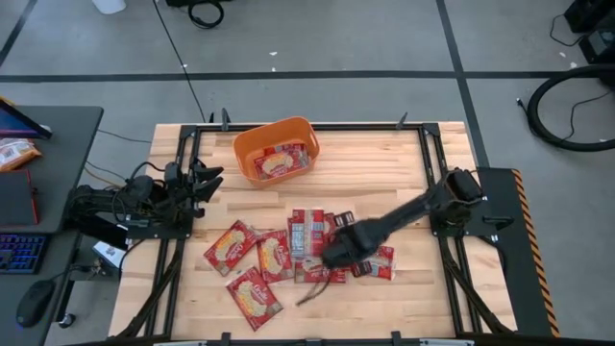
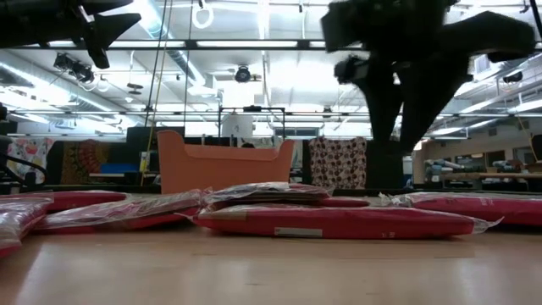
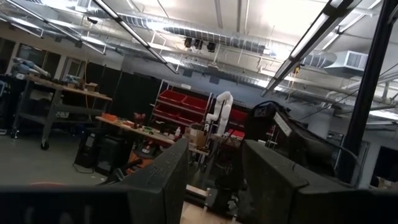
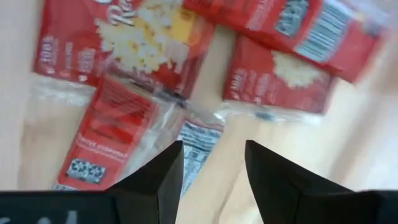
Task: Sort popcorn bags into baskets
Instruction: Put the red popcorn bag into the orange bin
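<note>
Loose clear wrap (image 4: 155, 137) is wrinkled next to the red panel, so the popcorn bag (image 4: 118, 127) will bunch up where I pinch it but stay stretched out when I lift it.
Several red popcorn bags (image 1: 274, 255) lie flat and partly overlapping on the wooden table's middle and near part; the low view shows them as a low heap (image 2: 330, 220). The orange basket (image 1: 245, 144) stands toward the far edge (image 2: 224, 165) with at least one bag (image 1: 279, 161) inside. My right gripper (image 1: 329, 259) hangs open over the heap's right part, fingers pointing down at the bags (image 4: 112, 118) below (image 4: 211, 168). My left gripper (image 1: 213, 178) waits open at the table's left edge, raised (image 3: 214, 180).
Black frame rails (image 1: 183, 240) run along the table's left and right sides. A side desk (image 1: 58, 125) on the left carries an orange-and-white snack bag (image 1: 17, 152), a keyboard and a mouse. Bare wood (image 1: 384, 183) lies between basket and heap.
</note>
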You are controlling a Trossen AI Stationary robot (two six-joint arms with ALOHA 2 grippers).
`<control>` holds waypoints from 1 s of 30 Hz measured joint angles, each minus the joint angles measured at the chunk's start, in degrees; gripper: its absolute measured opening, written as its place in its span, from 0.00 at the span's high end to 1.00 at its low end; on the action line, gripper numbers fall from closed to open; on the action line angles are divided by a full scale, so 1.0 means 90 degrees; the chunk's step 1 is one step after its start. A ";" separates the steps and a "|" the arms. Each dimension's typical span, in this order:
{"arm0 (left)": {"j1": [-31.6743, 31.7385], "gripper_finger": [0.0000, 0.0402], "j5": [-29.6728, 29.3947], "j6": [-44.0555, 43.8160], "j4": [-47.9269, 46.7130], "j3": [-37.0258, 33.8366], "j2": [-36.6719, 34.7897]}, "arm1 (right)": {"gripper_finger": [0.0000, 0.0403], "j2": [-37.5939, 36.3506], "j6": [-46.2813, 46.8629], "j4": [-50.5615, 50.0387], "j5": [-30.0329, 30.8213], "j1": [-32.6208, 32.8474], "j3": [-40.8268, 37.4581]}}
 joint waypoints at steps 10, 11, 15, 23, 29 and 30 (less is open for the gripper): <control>0.0001 0.61 0.0001 -0.0001 0.0031 0.0001 0.0000 | 0.57 0.0002 0.2507 0.0081 0.0745 0.1245 -0.0042; 0.0001 0.61 0.0001 -0.0015 0.0030 0.0000 0.0000 | 0.57 0.0003 0.2726 0.0084 0.0779 0.1346 -0.0042; 0.0001 0.61 0.0001 -0.0170 -0.0015 0.0000 0.0000 | 0.57 0.0186 0.3420 0.0121 0.1084 0.1772 -0.0074; -0.0004 0.61 0.0003 -0.0389 -0.0121 -0.0002 0.0000 | 0.57 0.0891 0.4118 0.0049 0.1716 0.2354 -0.0086; -0.0004 0.61 0.0003 -0.0470 -0.0163 -0.0002 0.0000 | 0.57 0.1002 0.4633 -0.0264 0.1814 0.2483 -0.0174; -0.0004 0.61 0.0003 -0.0468 -0.0163 -0.0002 0.0000 | 0.57 0.1030 0.4678 -0.0305 0.1814 0.2496 -0.0176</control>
